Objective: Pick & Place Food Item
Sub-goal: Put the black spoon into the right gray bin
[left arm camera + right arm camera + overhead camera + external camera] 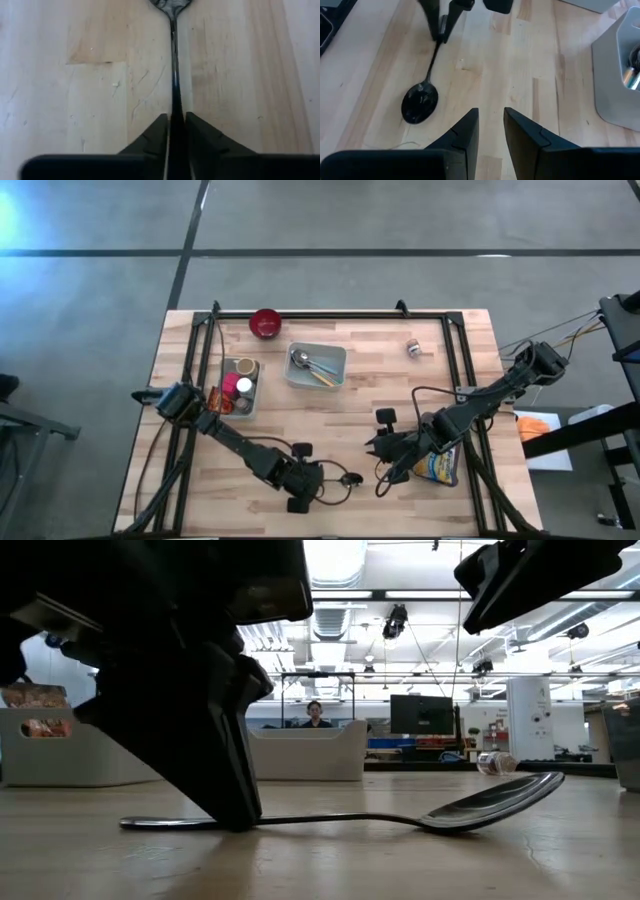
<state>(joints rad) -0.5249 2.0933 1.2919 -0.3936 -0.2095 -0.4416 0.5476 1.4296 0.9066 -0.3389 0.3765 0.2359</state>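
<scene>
Next, I open and grip the neck beside the bowl before lifting, because my left gripper pinches the spoon's handle near its loose end, far from the bowl.
A dark metal spoon lies flat on the wooden table near its front edge, resting on its bowl and handle. My left gripper stands over the handle, pointing steeply down and shut on it. My right gripper hovers above the table to the right of the spoon; its fingers stand a narrow gap apart with nothing between them. A yellow and blue snack bag lies on the table under the right arm. My left gripper pinches the spoon's handle between its two fingers, a little in from the free end, which sticks out behind them. The fingers come from above, slanting down, one on each long side of the handle. The spoon lies on the table.
A grey bin of utensils stands at the middle back, and a second bin of small items to its left. A red bowl and a small can stand near the far edge. Bare wood lies between the two grippers.
</scene>
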